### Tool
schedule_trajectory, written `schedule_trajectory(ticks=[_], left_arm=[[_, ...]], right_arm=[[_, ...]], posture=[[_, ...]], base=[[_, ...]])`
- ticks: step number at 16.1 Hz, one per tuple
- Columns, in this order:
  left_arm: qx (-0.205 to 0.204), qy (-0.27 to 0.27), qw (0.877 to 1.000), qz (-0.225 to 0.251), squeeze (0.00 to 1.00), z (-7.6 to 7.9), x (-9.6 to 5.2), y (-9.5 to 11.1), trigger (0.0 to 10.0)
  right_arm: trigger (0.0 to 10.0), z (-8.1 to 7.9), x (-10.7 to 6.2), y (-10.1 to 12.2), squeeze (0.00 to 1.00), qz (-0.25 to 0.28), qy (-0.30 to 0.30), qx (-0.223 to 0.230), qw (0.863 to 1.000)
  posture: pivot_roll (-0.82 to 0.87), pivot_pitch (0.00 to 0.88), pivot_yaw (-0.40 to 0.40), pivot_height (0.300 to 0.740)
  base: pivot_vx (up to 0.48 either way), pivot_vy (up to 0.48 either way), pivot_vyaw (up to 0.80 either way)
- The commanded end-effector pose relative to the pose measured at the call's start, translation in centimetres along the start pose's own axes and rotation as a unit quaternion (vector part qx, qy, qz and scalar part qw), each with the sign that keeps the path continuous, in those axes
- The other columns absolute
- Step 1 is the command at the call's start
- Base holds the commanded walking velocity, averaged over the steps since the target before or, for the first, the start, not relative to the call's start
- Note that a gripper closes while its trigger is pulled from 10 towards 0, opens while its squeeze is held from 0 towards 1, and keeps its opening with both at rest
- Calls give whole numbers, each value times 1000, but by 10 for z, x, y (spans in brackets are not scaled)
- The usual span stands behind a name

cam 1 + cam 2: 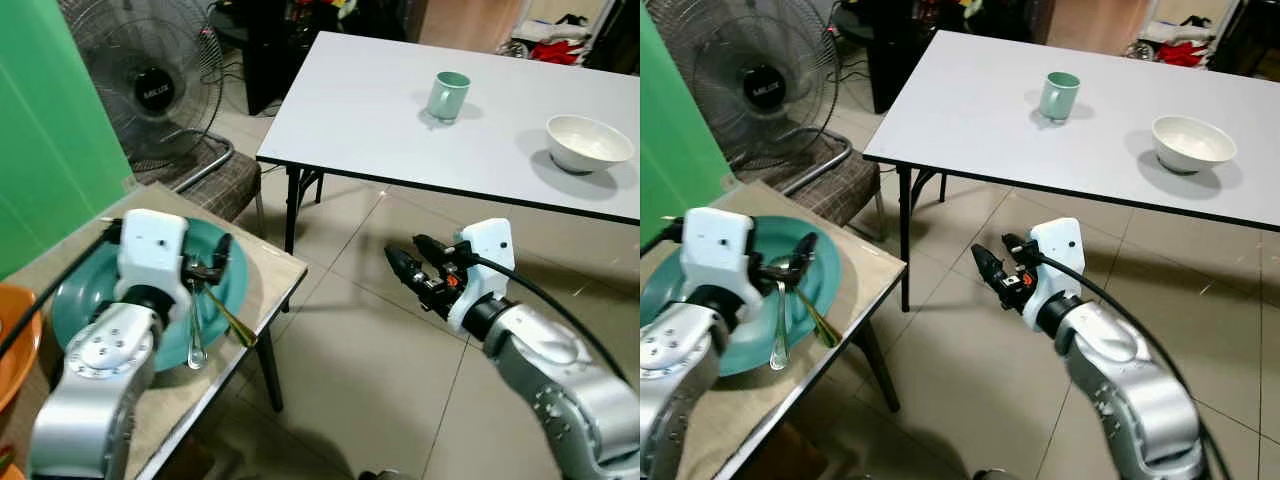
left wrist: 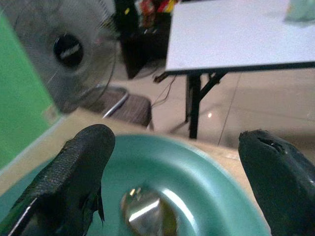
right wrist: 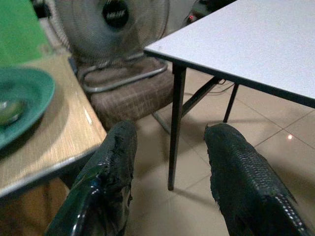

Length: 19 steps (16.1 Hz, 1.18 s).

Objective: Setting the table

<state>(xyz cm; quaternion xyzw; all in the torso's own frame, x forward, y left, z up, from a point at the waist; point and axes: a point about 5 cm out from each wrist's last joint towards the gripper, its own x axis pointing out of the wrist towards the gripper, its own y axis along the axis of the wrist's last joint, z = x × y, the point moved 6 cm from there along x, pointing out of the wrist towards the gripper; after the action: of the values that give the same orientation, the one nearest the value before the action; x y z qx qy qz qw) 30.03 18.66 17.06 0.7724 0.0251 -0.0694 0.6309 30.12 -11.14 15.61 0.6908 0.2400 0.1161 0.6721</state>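
The fork's silver handle (image 1: 197, 345) spreads away from the gold handle (image 1: 238, 327), so the fork will come loose and the gold-handled utensil will stay behind when the robot lifts.
A teal plate (image 1: 75, 290) lies on a small wooden side table (image 1: 268, 268) at my left. On it rest a metal spoon (image 1: 195, 342) and a gold-handled utensil (image 1: 232, 322). My left gripper (image 1: 205, 268) hovers low over the plate, open, its fingers (image 2: 74, 172) spread with the spoon bowl (image 2: 142, 214) below and between them. My right gripper (image 1: 408, 262) hangs open over the tiled floor between the two tables, holding nothing. On the white table (image 1: 370, 110) farther off stand a green mug (image 1: 448, 96) and a white bowl (image 1: 588, 142).
A large floor fan (image 1: 150, 80) and a brown padded chair (image 1: 215, 182) stand behind the side table. A green panel (image 1: 40, 130) rises at the left. An orange bowl (image 1: 15, 340) sits at the side table's left edge. Tiled floor separates the tables.
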Motion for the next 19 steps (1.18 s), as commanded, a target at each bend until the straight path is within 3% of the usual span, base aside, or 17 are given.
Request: schedule_trajectory(ticks=[1, 2, 3, 4, 5, 10, 14, 15, 16, 17, 18, 19], left_arm=[[7, 8, 1000, -19, 1000, -5, -3, -4, 10000], [11, 15, 999, -32, 1000, -8, -4, -8, 10000], [11, 20, 999, -50, 875, -11, -5, -14, 10000], [13, 22, 997, -67, 294, -13, -6, -20, 10000], [19, 37, 994, -106, 0, -18, -6, -33, 10000], [9, 34, 994, -107, 0, -38, -2, -31, 10000], [-5, 0, 993, -114, 0, -34, 6, -28, 10000], [5, -5, 993, -120, 0, -38, 14, -30, 3961], [6, -11, 992, -125, 0, -39, 18, -32, 2980], [-1, -28, 991, -134, 0, -33, 19, -35, 4431], [-3, -39, 988, -148, 0, -28, 18, -39, 10000], [-4, -46, 986, -158, 0, -24, 18, -42, 10000]], right_arm=[[10000, -6, 3, -5, 0, -24, 30, -19, 999], [10000, -11, 4, -4, 0, -30, 53, -34, 998], [10000, -16, 5, -4, 0, -33, 76, -46, 996], [10000, -22, 5, -6, 0, -36, 95, -57, 993], [10000, -26, 4, -10, 0, -45, 120, -79, 989], [10000, -43, 9, -7, 0, -38, 180, -88, 979], [10000, -44, 6, -10, 0, -37, 192, -98, 976], [10000, -44, 5, -10, 0, -41, 200, -99, 974], [10000, -46, 3, -13, 0, -47, 210, -96, 972], [10000, -49, -1, -16, 0, -50, 219, -98, 969], [10000, -50, -2, -17, 0, -51, 220, -102, 969], [10000, -50, -2, -17, 0, -53, 220, -104, 969]], posture=[[15, 81, -15, 740], [18, 83, -15, 740], [22, 89, -15, 740], [27, 94, -13, 740], [35, 100, -13, 740], [49, 27, -19, 740], [30, 0, 11, 740], [18, 0, 27, 740], [12, 0, 38, 740], [7, 0, 50, 740], [1, 0, 56, 740], [1, 0, 56, 740]], base=[[0, 0, 0], [0, 0, 0], [0, 0, 0], [0, 0, 0], [0, 0, 0], [0, 0, 0], [0, 0, 0], [0, 0, 0], [0, 0, 0], [0, 0, 0], [0, 0, 0], [0, 0, 0]])
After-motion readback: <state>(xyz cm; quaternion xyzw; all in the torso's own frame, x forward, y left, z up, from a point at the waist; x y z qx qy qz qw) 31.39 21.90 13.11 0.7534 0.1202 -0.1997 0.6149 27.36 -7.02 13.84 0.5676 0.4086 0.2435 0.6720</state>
